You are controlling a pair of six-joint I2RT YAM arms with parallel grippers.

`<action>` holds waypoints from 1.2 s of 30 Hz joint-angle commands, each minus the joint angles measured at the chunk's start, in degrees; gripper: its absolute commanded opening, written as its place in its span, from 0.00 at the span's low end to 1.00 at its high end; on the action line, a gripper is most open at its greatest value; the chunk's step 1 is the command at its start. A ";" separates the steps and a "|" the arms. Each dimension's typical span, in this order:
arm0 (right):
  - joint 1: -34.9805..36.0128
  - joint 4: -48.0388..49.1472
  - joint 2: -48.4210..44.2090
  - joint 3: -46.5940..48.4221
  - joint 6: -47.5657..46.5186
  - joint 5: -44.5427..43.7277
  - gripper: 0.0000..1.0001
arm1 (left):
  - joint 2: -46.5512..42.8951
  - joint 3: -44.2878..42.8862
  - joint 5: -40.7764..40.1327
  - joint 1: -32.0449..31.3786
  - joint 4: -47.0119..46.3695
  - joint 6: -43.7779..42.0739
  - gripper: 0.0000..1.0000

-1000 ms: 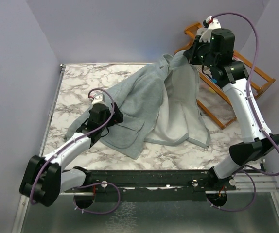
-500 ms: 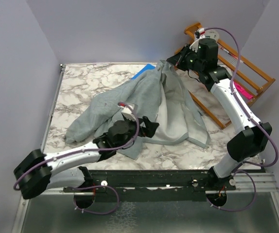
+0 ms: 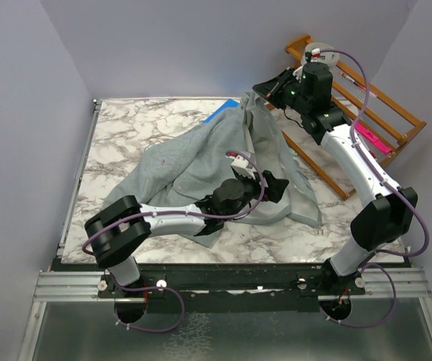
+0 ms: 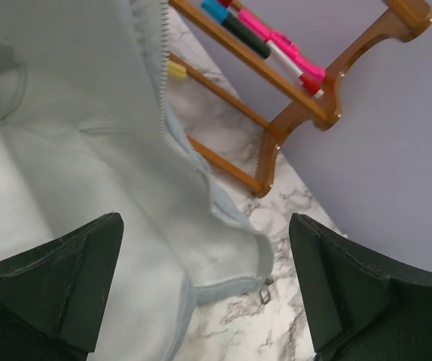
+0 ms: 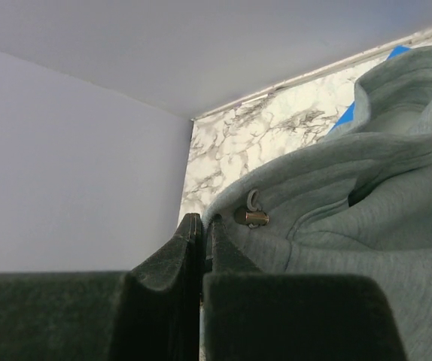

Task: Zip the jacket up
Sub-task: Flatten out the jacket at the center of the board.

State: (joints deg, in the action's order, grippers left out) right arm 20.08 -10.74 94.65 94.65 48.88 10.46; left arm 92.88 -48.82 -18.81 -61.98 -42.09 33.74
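Note:
My gripper is to pull the jacket front (image 3: pixel 302 199) across, and it will fold over and show its grey outer side, because pale lining (image 4: pixel 172 214) faces up beside zipper teeth.
The light grey jacket (image 3: pixel 223 162) lies open on the marble table, hood toward the back. My right gripper (image 3: pixel 264 89) is shut on the hood edge and holds it lifted at the back; in the right wrist view (image 5: pixel 203 226) fleece is pinched between the fingers, and a metal-tipped drawstring (image 5: pixel 255 218) hangs beside them. My left gripper (image 3: pixel 276 186) is open over the jacket's lower right front. The left wrist view (image 4: pixel 205 252) shows the pale zipper teeth (image 4: pixel 158 90) running down to the hem corner, with the small zipper end (image 4: pixel 265 292) on the marble between the fingers.
A wooden rack (image 3: pixel 366 124) with coloured markers (image 4: pixel 272 37) leans at the back right, close to the jacket's right side. A blue pad (image 3: pixel 222 113) pokes out from under the hood. Purple walls enclose the table.
My left arm has swung from the jacket's left sleeve across to its lower right front. My right gripper has moved left with the hood, pulling the jacket's upper part along.

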 commanded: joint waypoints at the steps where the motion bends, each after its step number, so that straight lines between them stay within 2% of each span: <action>1: 0.29 1.96 -0.97 2.51 3.40 -2.87 0.00 | 4.77 -2.96 1.91 -1.07 -7.37 2.10 0.99; 10: 0.30 1.23 -1.28 3.52 6.50 -1.28 0.00 | 15.74 -6.96 -0.25 -1.66 -10.28 7.36 0.99; 22: 0.25 1.44 -2.93 2.13 7.39 -1.86 0.00 | 29.30 -19.61 0.11 -2.62 -10.64 15.84 0.99; 24: 0.29 1.56 -3.19 1.86 7.45 -1.82 0.01 | 31.01 -21.38 0.72 -2.62 -9.87 16.56 0.96; 30: 0.38 1.17 -4.04 1.93 5.28 -3.05 0.00 | 31.80 -21.85 2.54 -2.54 -7.82 16.71 0.54; 36: 0.25 1.10 -5.62 0.42 0.46 -7.06 0.00 | 25.92 -16.22 4.00 -1.10 -5.86 13.21 0.07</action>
State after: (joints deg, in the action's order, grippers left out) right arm 20.10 -12.51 93.01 95.48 52.75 7.05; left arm 123.79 -68.73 -17.08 -64.16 -49.84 49.28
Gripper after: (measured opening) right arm 0.036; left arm 0.243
